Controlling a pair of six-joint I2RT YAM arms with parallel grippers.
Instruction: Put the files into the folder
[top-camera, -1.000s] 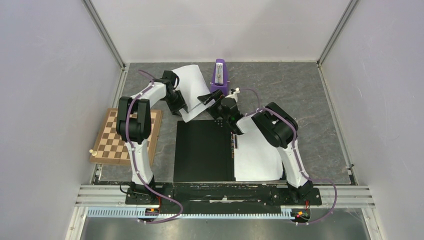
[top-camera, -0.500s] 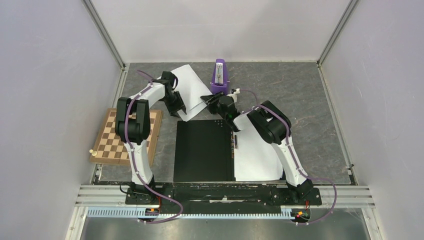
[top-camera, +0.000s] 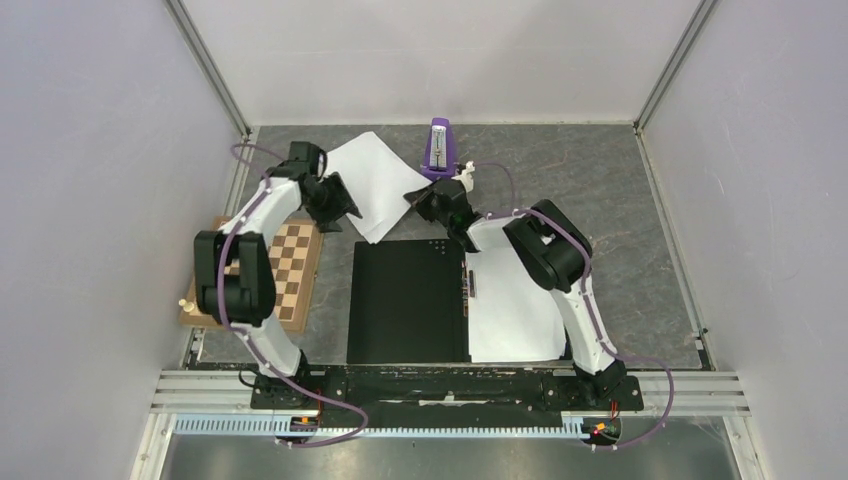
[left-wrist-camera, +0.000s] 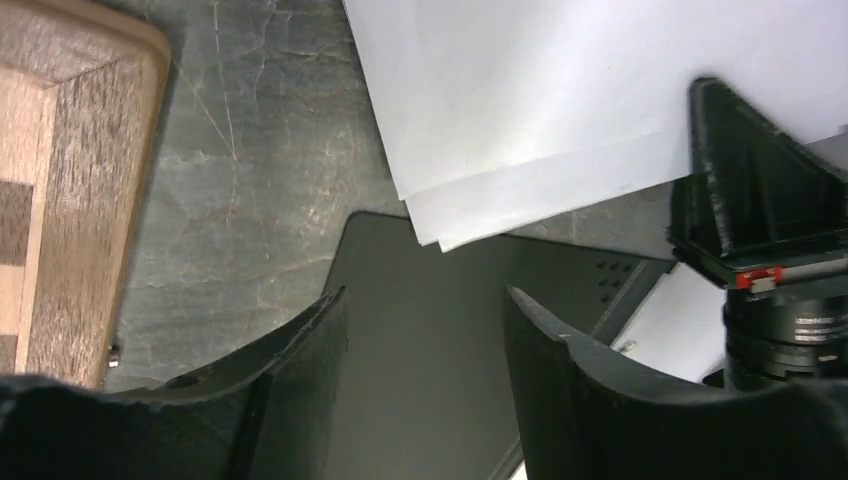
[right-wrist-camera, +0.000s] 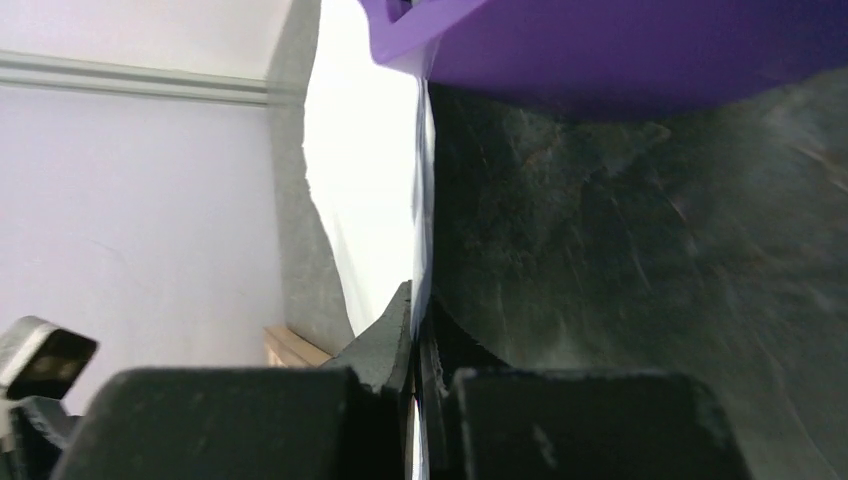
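Observation:
The files' edge in my right gripper passes close against the metronome (top-camera: 428, 177). I should pull the files over the folder (top-camera: 408, 270) before my left gripper takes them.
The folder (top-camera: 408, 300) lies open in mid-table, black inside up, with a few white sheets (top-camera: 515, 315) on its right half. More files (top-camera: 375, 180) lie as a loose white stack behind the folder's far left corner. My right gripper (top-camera: 420, 202) is shut on that stack's right edge; in the right wrist view the paper (right-wrist-camera: 365, 150) runs edge-on between the closed jaws of the gripper (right-wrist-camera: 415, 305). My left gripper (top-camera: 340, 205) stands open just left of the stack, holding nothing. In the left wrist view the gripper (left-wrist-camera: 425, 300) hangs over the folder (left-wrist-camera: 430, 340), with the files (left-wrist-camera: 560, 90) beyond it.
A purple metronome (top-camera: 438, 148) stands just behind my right gripper, close above the jaws in the right wrist view (right-wrist-camera: 620, 50). A brown chessboard (top-camera: 275, 275) lies at the left under my left arm, a pale pawn (top-camera: 183, 303) at its near left corner. White walls enclose the table.
My right gripper has closed on the right edge of the white stack. My left gripper has opened, let go of the stack and drawn back to the left, and the sheets have settled flatter.

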